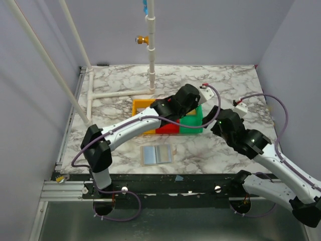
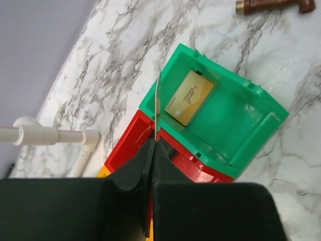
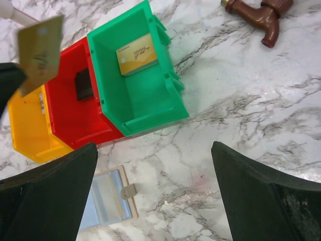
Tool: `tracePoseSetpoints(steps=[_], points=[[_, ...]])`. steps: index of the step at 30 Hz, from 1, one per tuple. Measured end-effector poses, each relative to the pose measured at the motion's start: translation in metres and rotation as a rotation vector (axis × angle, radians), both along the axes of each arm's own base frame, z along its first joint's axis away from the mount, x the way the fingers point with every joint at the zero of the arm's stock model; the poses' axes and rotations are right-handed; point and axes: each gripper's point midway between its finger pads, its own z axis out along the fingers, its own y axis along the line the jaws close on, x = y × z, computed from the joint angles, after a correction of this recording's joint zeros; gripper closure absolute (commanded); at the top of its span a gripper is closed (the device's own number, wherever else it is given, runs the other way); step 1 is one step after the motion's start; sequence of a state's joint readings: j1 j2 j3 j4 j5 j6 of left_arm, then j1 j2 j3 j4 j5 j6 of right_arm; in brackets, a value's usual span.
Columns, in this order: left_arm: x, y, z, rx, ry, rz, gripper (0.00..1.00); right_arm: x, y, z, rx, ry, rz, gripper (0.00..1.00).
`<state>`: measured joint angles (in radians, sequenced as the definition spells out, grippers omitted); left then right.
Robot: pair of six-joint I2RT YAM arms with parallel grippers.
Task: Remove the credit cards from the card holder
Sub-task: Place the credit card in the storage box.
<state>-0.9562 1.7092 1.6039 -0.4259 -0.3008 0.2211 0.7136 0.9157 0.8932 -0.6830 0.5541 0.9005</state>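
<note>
The tan card [image 3: 41, 56] matches the gold card in the open green tray [image 3: 137, 55]. My left gripper should go on moving there until it can let go over the gold card.
The card holder [image 1: 156, 154] lies open on the marble, grey-blue lining up, with its tan rim and snap tab [image 3: 125, 191] showing. My left gripper [image 2: 154, 143] is shut on a thin card [image 2: 157, 105], seen edge-on above the corner where the red tray [image 2: 125, 145] meets the green tray [image 2: 241, 125]. From the right wrist that held card [image 3: 40, 52] looks tan. A gold card [image 3: 136, 54] lies in the green tray, and a black card [image 3: 84, 84] in the red tray. My right gripper [image 3: 155, 186] hangs open over bare marble right of the holder, gripping nothing.
A yellow tray [image 3: 27, 125] adjoins the red one on the left. A brown tap fitting [image 3: 261, 17] lies on the marble beyond the green tray. White pipes [image 1: 120, 94] and an upright post [image 1: 151, 50] stand at the back left. Walls enclose the table.
</note>
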Motion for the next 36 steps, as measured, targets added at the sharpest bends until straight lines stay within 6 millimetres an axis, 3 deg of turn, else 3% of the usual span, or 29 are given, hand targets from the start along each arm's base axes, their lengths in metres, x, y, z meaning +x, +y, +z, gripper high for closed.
tracePoseSetpoints(steps=[5,15,24,36], points=[[0.008,-0.022,-0.046,0.216,-0.071,-0.097,1.00,-0.017,-0.025,0.018,0.025,-0.046,-0.060,0.00],[0.033,-0.048,-0.084,0.374,-0.180,-0.170,1.00,-0.035,-0.060,0.051,0.017,-0.102,-0.142,0.00],[0.040,-0.057,-0.114,0.425,-0.167,-0.190,1.00,-0.043,-0.070,0.047,-0.013,-0.084,-0.152,0.00],[0.049,-0.041,-0.156,0.491,-0.097,-0.172,1.00,-0.044,-0.068,0.036,-0.024,-0.058,-0.138,0.00]])
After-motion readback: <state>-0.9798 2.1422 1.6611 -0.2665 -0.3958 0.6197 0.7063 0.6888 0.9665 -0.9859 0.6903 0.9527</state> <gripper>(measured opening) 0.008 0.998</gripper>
